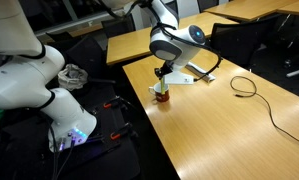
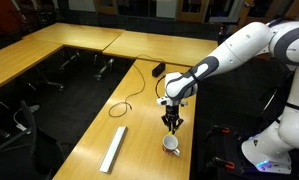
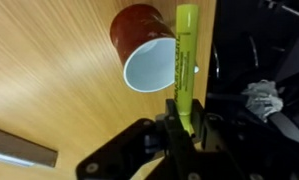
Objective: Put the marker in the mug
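Note:
The yellow marker extends past the mug's rim (image 3: 176,58), beside its opening. I should raise it and turn my gripper to point the marker's end into the white inside (image 3: 149,66).
My gripper (image 3: 181,128) is shut on the bright yellow marker (image 3: 184,60), which sticks out from between the fingers towards the mug. The mug (image 3: 147,48) looks dark red outside and white inside and stands upright on the wooden table. In the wrist view the marker's middle lies over the mug's rim, at its right side, and its far end reaches beyond, near the picture's top. In both exterior views the gripper (image 1: 164,82) (image 2: 172,122) hangs just above the mug (image 1: 163,97) (image 2: 171,145). The marker can be seen there too, pointing down from the fingers.
A grey flat bar (image 2: 114,148) lies on the table beside the mug; it also shows in the wrist view (image 3: 19,150). A black cable (image 2: 129,100) loops across the table (image 2: 89,140) further back. The table edge (image 3: 211,100) runs close to the mug, with chairs and dark floor beyond.

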Robot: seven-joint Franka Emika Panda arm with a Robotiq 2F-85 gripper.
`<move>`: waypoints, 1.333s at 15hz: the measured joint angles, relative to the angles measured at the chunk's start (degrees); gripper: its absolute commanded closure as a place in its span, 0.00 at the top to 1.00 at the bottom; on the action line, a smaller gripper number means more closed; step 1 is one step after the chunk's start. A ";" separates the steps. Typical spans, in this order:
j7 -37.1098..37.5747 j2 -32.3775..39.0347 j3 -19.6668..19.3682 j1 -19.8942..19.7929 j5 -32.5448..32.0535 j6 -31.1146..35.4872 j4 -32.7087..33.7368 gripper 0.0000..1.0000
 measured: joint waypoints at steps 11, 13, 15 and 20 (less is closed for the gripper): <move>-24.28 3.01 -14.41 11.35 18.61 -18.14 6.75 0.05; -28.90 5.01 -16.63 12.96 20.42 -21.41 8.12 0.05; -32.27 7.68 -18.53 14.19 22.05 -24.23 9.66 0.05; -36.36 14.24 -21.65 15.50 25.73 -27.27 13.57 0.05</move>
